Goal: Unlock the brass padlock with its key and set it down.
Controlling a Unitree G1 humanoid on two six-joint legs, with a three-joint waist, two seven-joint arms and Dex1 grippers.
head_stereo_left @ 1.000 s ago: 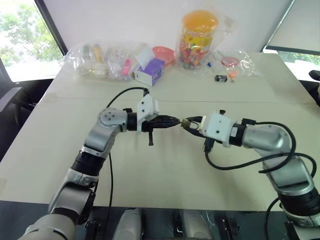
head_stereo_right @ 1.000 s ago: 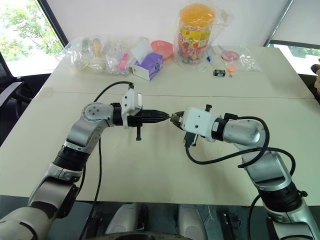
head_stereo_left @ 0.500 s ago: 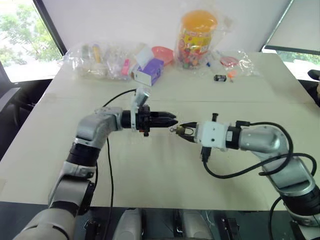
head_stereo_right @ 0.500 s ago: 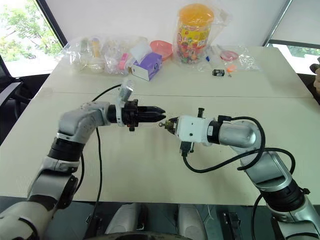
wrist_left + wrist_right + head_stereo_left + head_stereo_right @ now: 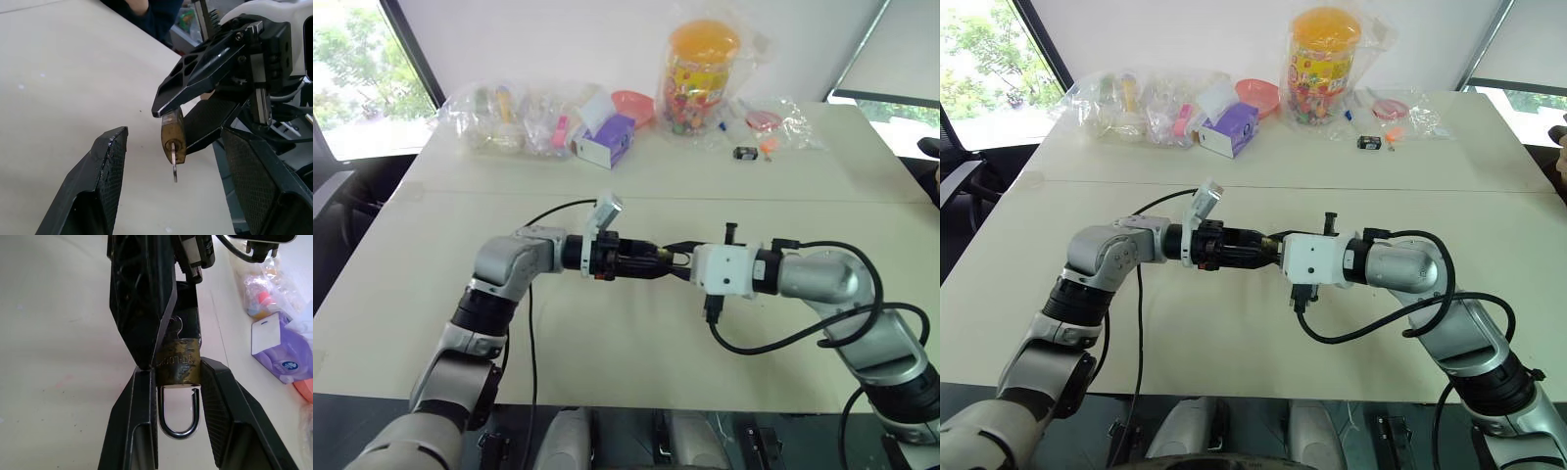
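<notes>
Next, I take the padlock's body [image 5: 178,362] with my left gripper before my right gripper moves to the shackle [image 5: 180,435], because the shackle points inside my right gripper, which is holding the body.
The brass padlock [image 5: 178,362] hangs in mid-air over the middle of the table, with my right gripper [image 5: 682,259] shut on its body from both sides. Its silvery shackle [image 5: 178,428] points back toward the right wrist, and one leg looks free of the body. A small key [image 5: 174,166] sticks out of the keyhole. My left gripper [image 5: 656,262] comes in level from the opposite side and stands open. Its two fingers [image 5: 100,178] straddle the key and the end of the lock without touching them.
Along the table's far edge stand a candy jar with an orange lid [image 5: 702,73], a purple and white box [image 5: 607,142], a pink bowl [image 5: 634,103] and clear bags of small items [image 5: 509,117]. A small black and orange item [image 5: 752,151] lies at the far right.
My left gripper was shut at the key, drew back from the lock, rolled its wrist and opened. It now sits around the key again. The right gripper kept hold of the padlock.
</notes>
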